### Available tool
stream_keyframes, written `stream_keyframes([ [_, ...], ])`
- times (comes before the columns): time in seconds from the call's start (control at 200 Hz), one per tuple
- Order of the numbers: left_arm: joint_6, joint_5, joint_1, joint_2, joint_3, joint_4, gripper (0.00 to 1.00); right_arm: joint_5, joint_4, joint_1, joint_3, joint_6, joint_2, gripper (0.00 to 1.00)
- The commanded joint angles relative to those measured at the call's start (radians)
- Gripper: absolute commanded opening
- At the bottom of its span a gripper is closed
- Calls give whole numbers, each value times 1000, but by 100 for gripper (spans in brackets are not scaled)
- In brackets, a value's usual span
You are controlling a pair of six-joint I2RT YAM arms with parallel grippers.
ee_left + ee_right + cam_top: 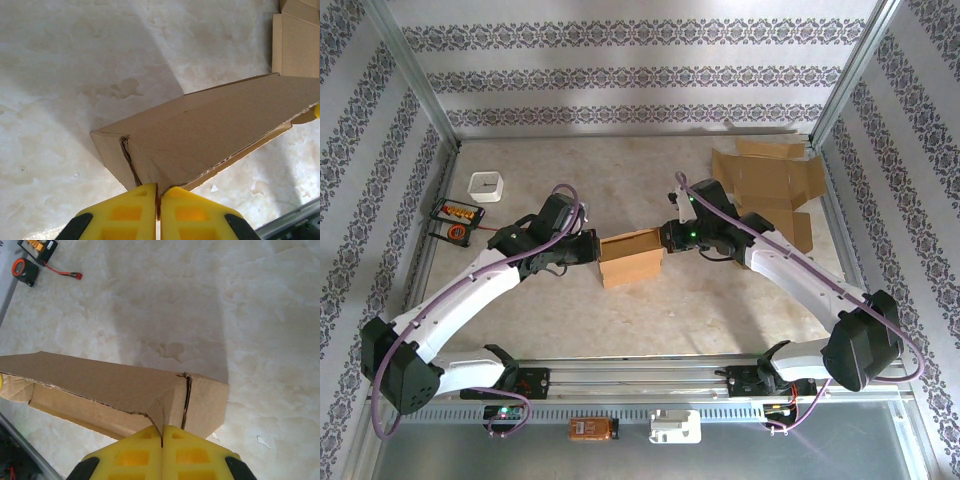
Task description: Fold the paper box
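Note:
My right gripper is pinching the lid's corner while the lid's front edge (95, 399) gapes above the box. It should lower the lid, then open and straddle the box's end seam (187, 401).
A brown paper box (630, 257) stands partly folded on the table between the two arms, its top open. At the box's left end, my left gripper (592, 250) is shut on a cardboard flap. The left wrist view shows the yellow fingers (135, 210) of the left gripper (159, 189) pinching the flap edge of the box (215, 125). Over at the right end, my right gripper (667, 237) is shut on the other flap. Seen from the right wrist, the right gripper (162, 431) clamps a thin cardboard edge of the box (110, 385) beside a corner seam.
Flat cardboard sheets (770, 185) lie at the back right, and their corner (297, 42) shows from the left wrist. A small white container (485, 186) and a black-and-orange device (455, 218) sit at the left, near the frame wall. A metal rail (640, 375) runs along the near edge.

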Motion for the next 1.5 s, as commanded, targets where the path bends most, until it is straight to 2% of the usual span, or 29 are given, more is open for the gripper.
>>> stream_keyframes([
  [0.0, 22, -43, -12, 26, -55, -55, 10, 29, -65, 25, -55, -17, 24, 7],
  [0.12, 12, -25, -12, 28, -93, -33, 10, 27, -61, 27, -73, -13, 23, 7],
  [0.29, 19, -65, -11, 30, -101, -50, 11, 37, -55, 28, -74, -9, 14, 8],
  [0.34, 20, -65, -9, 27, -97, -47, 15, 39, -56, 28, -71, -6, 14, 10],
  [0.465, 20, -52, -9, -3, -88, -28, 28, 5, -56, 28, -49, 4, 3, 25],
  [0.605, 17, -52, -9, -59, -82, 9, 37, -21, -52, 27, -19, 18, -36, 32],
  [0.809, 0, -50, -9, -164, -100, 108, 46, -8, -41, -3, 17, 50, -110, 38],
  [0.924, -81, -98, -4, -198, -126, 164, 50, 44, -13, -11, 24, 63, -123, 39],
  [1.019, -142, -84, 12, -176, -126, 199, 50, 60, 5, -19, 30, 73, -96, 37],
  [1.179, -186, 7, 30, -106, -131, 291, 47, -1, 27, -24, 51, 80, -27, 32],
  [1.319, -192, 43, 40, -65, -139, 296, 35, -8, 33, -21, 46, 73, 11, 22],
  [1.494, -216, 51, 50, -66, -209, 295, 24, -6, 56, -4, -20, 103, 10, 17],
])
